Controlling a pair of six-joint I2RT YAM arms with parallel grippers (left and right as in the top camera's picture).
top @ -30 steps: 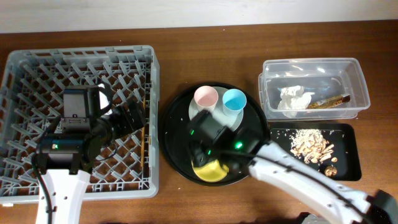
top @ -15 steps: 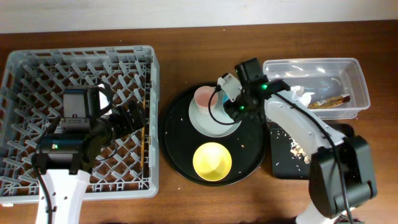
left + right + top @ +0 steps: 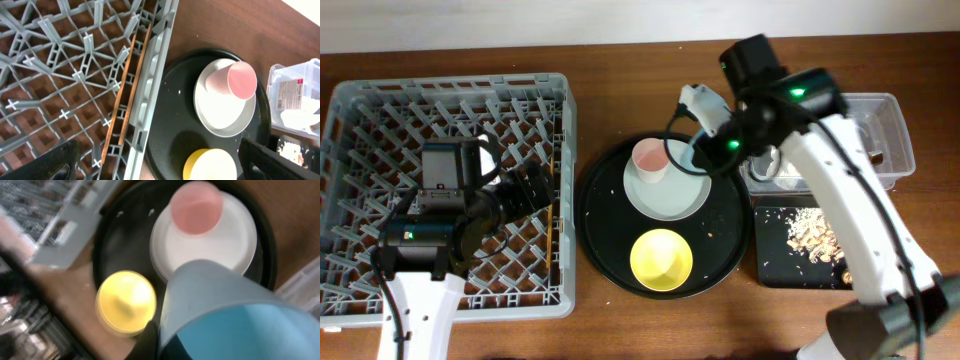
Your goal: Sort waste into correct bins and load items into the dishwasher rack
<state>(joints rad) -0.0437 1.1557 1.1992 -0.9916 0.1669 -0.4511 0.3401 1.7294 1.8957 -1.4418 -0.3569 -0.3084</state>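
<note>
Next, I take the cup's closed end [image 3: 196, 270] with my left gripper before I load the cup, because my right gripper holds the light-blue cup's rim [image 3: 235, 305] across the tray from the rack.
My right gripper [image 3: 705, 150] is shut on the rim of the light-blue cup [image 3: 240, 305], held above the right side of the pale plate [image 3: 670, 192]. The pink cup [image 3: 650, 158] lies on that plate, and the yellow bowl [image 3: 661, 258] sits in front of it. My left gripper [image 3: 535, 190] hangs open and empty over the right side of the dishwasher rack [image 3: 380, 110]. The chopsticks [image 3: 127, 95] lie along the rack's right wall. Food scraps [image 3: 815, 232] are in the shallow black tray [image 3: 880, 262]. The clear tub [image 3: 892, 120] holding the white napkin [image 3: 300, 117] is partly hidden by my right arm.
A large round black tray [image 3: 605, 215] carries the plate and the bowl, between the rack and the bins. Crumbs are scattered over it. Brown tabletop shows along the front edge and behind the tray.
My right arm swung up from the front of the tray to the plate's right side and its jaws closed on the light-blue cup. The left arm has not moved.
</note>
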